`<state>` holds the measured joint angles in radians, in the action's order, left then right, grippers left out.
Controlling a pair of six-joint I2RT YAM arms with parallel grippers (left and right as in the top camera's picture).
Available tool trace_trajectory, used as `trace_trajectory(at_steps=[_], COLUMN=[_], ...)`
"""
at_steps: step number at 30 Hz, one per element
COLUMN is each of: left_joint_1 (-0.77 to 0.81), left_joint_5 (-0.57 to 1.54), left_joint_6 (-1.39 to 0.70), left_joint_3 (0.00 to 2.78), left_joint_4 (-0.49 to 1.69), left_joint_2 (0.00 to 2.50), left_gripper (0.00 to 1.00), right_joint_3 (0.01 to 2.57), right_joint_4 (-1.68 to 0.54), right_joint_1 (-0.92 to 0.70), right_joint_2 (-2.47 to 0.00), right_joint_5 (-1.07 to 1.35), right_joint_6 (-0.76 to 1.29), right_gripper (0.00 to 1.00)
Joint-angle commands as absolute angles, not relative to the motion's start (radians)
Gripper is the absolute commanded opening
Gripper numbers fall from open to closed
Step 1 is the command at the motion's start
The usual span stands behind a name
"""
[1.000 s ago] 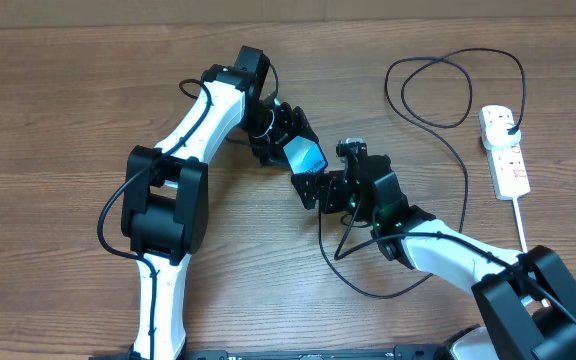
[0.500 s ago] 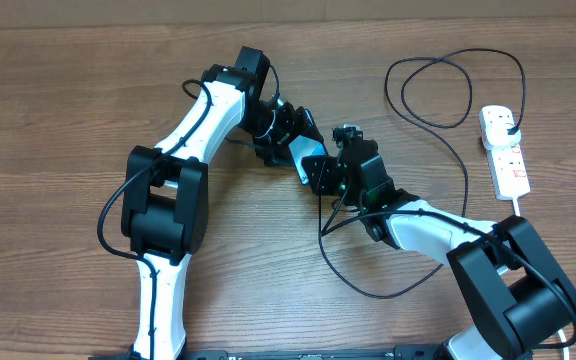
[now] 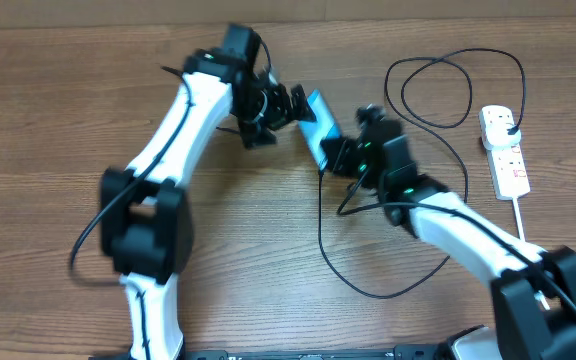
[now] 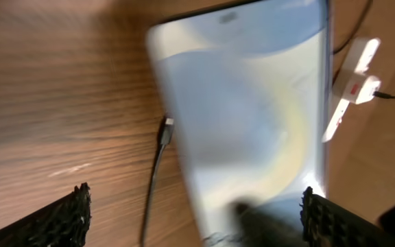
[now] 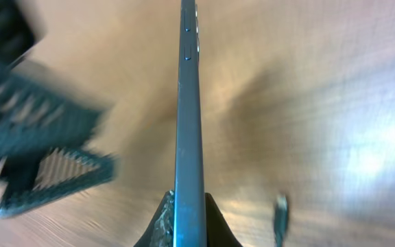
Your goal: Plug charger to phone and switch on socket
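The robot's right gripper has hold of the phone at its lower end (image 3: 323, 157), where the charger has to go in, so the left gripper should grasp the phone (image 3: 309, 130) by its free edge.
The phone (image 3: 317, 122), its light blue screen lit, is tilted up off the table between the two arms. My right gripper (image 3: 334, 153) is shut on its lower end; the right wrist view shows the phone (image 5: 187, 116) edge-on, pinched between both fingers (image 5: 162, 223). Just left of the phone, my left gripper (image 3: 286, 108) stands wide open and holds nothing; the phone (image 4: 245, 116) fills its wrist view. The charger's black cable (image 3: 320, 235) loops over the table. Its connector tip (image 4: 166, 129) lies free on the wood beside the phone. The socket (image 3: 508, 160) lies at the far right.
The charger's white plug (image 3: 509, 126) sits in the socket's far end. A thick white cord (image 3: 521, 225) runs from the socket toward the front edge. The cable makes a large loop (image 3: 448, 85) at the back right.
My left gripper has opened, let go of the phone and drawn back. My right gripper has shut on the phone and carried it toward the table's far side.
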<state>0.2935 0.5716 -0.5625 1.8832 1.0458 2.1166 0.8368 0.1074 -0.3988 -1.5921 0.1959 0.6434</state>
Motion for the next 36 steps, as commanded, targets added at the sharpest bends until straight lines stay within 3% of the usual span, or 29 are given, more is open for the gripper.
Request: trace_trajectory(at_steps=[1,4,10,15,16,23,36], left_joint_1=[0.295,0.295,0.293,0.293,0.293,0.293,0.293], left_joint_5=[0.372,0.376,0.616,0.68,0.717,0.783,0.794], left_joint_6=[-0.438,-0.411,-0.42,-0.664,-0.776,-1.082,-1.292], left_joint_3=[1.881,1.752,1.194,0.841,0.763,0.716,0.716], left_joint_4=[1.035,0.948,0.37,-0.172,-0.392,-0.962,-1.345], left_joint_2=[1.914,1.818,1.554,1.499,1.528,1.728,1.844], left_gripper=[1.0,1.0,1.0,1.0,1.0,1.0,0.97], right_joint_3=[0.886,0.886,0.886,0.886,0.886,0.885,0.885], right_joint_4=[0.123,0.139,0.168,0.216,0.227,0.273,0.345], right_joint_1=[-0.318,-0.242,-0.144,-0.155,-0.167,-0.266,-0.341], right_joint_2=[-1.514,-1.513,-1.514,-1.514,-1.515,-1.524,-1.586], right_joint_5=[0.357,0.507,0.775,0.842,0.843,0.793,0.746], right_joint_6=[0.734,0.826,0.903,0.921,0.921,0.91,0.916], right_gripper=[0.04,0.04,0.04,0.04,0.04,0.04,0.04])
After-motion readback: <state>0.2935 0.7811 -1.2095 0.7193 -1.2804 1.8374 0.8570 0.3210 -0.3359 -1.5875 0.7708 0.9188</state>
